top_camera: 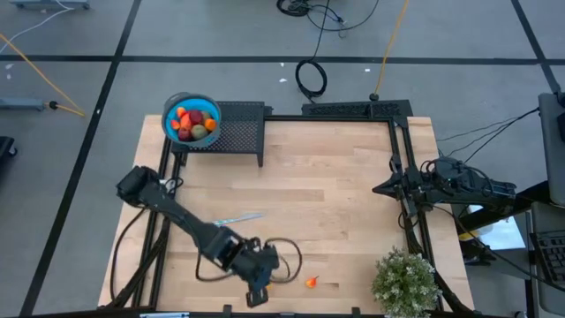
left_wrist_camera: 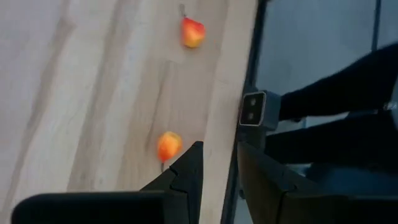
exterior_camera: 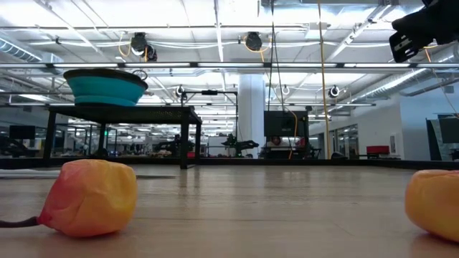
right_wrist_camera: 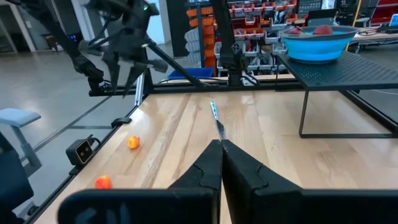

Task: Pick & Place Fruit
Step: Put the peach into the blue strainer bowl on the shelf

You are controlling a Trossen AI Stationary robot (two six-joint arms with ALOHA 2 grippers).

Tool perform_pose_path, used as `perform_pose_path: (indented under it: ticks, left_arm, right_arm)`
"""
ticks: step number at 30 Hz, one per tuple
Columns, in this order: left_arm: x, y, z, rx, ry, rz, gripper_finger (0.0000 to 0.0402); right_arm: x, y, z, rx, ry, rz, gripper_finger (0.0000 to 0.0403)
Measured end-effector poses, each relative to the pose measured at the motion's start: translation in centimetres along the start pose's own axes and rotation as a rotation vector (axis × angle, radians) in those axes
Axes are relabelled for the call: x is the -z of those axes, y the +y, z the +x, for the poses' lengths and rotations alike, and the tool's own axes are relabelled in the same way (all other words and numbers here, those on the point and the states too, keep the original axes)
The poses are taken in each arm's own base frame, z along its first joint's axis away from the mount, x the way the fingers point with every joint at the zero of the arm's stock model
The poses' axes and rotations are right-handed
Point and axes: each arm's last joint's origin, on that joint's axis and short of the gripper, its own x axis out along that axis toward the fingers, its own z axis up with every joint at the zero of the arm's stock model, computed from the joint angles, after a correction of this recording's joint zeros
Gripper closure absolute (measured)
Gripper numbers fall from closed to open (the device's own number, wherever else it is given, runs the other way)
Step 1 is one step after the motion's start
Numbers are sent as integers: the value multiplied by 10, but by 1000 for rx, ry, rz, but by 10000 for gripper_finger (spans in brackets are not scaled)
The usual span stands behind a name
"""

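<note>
The black rail (left_wrist_camera: 232,171) beside the nearer fruit is in line with my left gripper's narrow opening, so next I swing back, open wider and get my fingers on both sides of the nearer fruit (left_wrist_camera: 169,146) before closing.
Two small orange-red fruits lie on the wooden table near its near edge. One fruit (top_camera: 311,283) shows in the high view; the left arm hides the other there. Both show in the left wrist view (left_wrist_camera: 168,146) (left_wrist_camera: 193,32), the low view (exterior_camera: 90,197) (exterior_camera: 434,202) and the right wrist view (right_wrist_camera: 133,142) (right_wrist_camera: 103,182). My left gripper (top_camera: 258,296) (left_wrist_camera: 219,171) hangs nearly shut and empty above the near edge, beside the nearer fruit. The blue bowl (top_camera: 190,119) holds several fruits on a black mesh stand (top_camera: 238,128). My right gripper (right_wrist_camera: 221,155) is shut and empty at the right side.
A slim silver knife (top_camera: 238,218) lies flat on the table's middle. A potted plant (top_camera: 406,283) stands at the near right corner. A small black camera box (left_wrist_camera: 254,109) sits at the near edge. Black frame rails (top_camera: 402,168) border the table.
</note>
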Motion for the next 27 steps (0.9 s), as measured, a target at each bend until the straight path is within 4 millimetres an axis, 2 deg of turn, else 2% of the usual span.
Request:
perform_pose_path:
  ticks: [6,11,16,22,27]
  left_arm:
    - [18,-11,23,-54,-1,122,305]
    - [22,-10,38,-120,-15,279,305]
    - [28,-6,57,-124,61,426,305]
    - [31,-1,69,-125,116,449,304]
    - [30,2,70,-141,131,441,295]
  right_arm:
    - [0,0,0,0,1,0,403]
    - [0,0,0,0,0,0,403]
    - [0,0,0,0,1,0,403]
    - [0,0,0,0,1,1,403]
    - [0,0,0,0,1,0,403]
